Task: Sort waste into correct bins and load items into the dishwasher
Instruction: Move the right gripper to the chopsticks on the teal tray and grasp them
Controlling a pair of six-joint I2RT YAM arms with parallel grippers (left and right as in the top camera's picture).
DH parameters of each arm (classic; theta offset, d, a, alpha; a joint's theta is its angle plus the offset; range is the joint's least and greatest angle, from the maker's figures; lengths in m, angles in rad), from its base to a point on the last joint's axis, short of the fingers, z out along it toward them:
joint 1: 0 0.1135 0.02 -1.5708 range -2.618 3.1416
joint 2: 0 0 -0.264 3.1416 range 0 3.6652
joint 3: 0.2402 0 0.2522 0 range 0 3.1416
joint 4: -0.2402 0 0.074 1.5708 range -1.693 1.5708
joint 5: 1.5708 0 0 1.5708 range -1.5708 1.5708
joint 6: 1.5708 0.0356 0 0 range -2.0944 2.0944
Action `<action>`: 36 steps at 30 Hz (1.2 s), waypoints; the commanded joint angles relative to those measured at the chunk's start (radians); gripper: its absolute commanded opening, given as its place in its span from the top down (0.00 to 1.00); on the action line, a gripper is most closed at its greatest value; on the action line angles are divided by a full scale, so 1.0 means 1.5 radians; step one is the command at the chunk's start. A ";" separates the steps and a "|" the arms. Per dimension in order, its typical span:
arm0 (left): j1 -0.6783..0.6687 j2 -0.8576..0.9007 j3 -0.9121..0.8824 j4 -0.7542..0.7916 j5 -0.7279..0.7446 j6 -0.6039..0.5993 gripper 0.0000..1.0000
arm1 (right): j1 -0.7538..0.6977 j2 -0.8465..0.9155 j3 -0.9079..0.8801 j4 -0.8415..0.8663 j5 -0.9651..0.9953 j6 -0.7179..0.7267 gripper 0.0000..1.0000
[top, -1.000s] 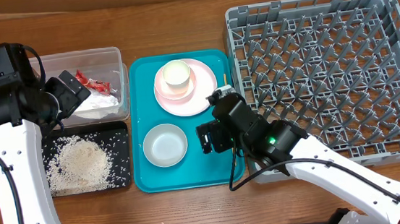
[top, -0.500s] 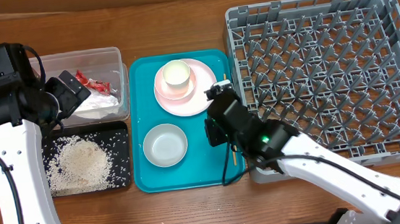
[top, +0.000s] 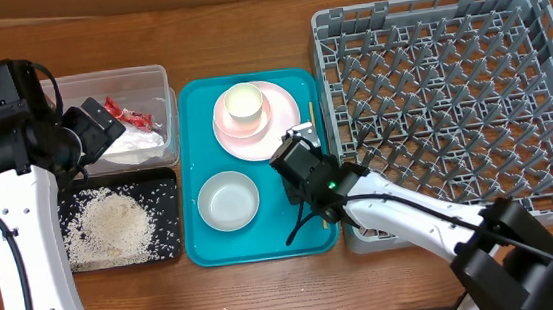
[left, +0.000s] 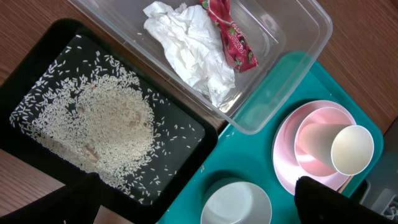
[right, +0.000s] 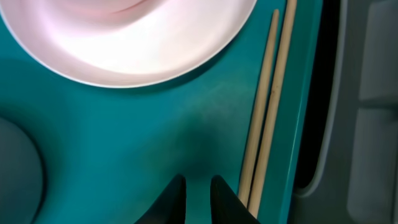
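Observation:
The chopsticks (right: 267,102) lie close together next to my slightly open right gripper, so next my right gripper opens wider above them and pulls the nearer chopstick (right: 256,130) apart before picking it up.
The pale pink plate (top: 280,135) with a white cup (top: 244,105) on it and a pale bowl (top: 228,200) sit on the teal tray (top: 204,247). Two wooden chopsticks (right: 267,106) lie side by side along the tray's right edge. My right gripper (right: 198,186) hovers low over the tray just left of them, slightly open and empty. The napkin (left: 186,50) and red wrapper (left: 231,37) lie in the clear tub (left: 298,25). Rice (left: 99,124) covers the black tray (top: 164,185). My left gripper (left: 205,208) stands open above the tub and trays.
The grey dish rack (top: 452,99) stands right of the teal tray, with nothing among its pegs. Its wall (right: 367,124) rises close beside the chopsticks. My right arm stretches across the rack's front left corner. Bare wooden table surrounds everything.
My right gripper has nearly shut its jaws and swung down-left, settling over the tray's right side beside the chopsticks. The left arm has not moved.

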 commanded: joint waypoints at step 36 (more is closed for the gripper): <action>0.001 0.003 -0.002 0.001 0.003 -0.002 0.00 | -0.025 0.067 0.000 0.031 0.069 0.109 0.42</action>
